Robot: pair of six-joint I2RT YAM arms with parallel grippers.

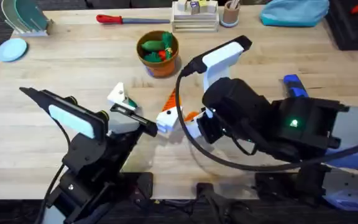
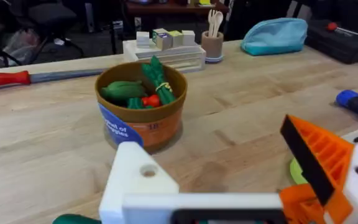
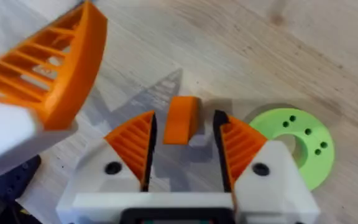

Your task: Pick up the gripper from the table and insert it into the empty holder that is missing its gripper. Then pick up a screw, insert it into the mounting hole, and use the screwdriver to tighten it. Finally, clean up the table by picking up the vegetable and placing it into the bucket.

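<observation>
I expect the loose orange fingertip (image 3: 182,121) to stay seated on its own when I push it in, even before the screw, because the empty white holder (image 1: 118,94) sticks out clear.
My right gripper (image 3: 185,124) stands open, its orange ribbed pads on either side of a small orange gripper piece (image 3: 182,118) that stands on the table with a gap on each side. My left gripper (image 1: 143,107) is wide open and faces the bucket (image 2: 143,118). One left finger is a bare white holder (image 2: 135,183) with a mounting hole; the other carries an orange pad (image 2: 319,158). A dark green rounded thing (image 2: 73,219), perhaps the vegetable, lies beside the bare finger. The blue screwdriver (image 1: 294,84) lies at the right. The screw is out of view.
The bucket (image 1: 158,53) holds several toy vegetables. A red-handled file (image 1: 132,19) lies at the back. A green disc (image 3: 294,140) lies on the table by the right gripper. A block stand (image 1: 194,15), a cup (image 1: 230,14) and a blue pouch (image 1: 294,11) line the far edge.
</observation>
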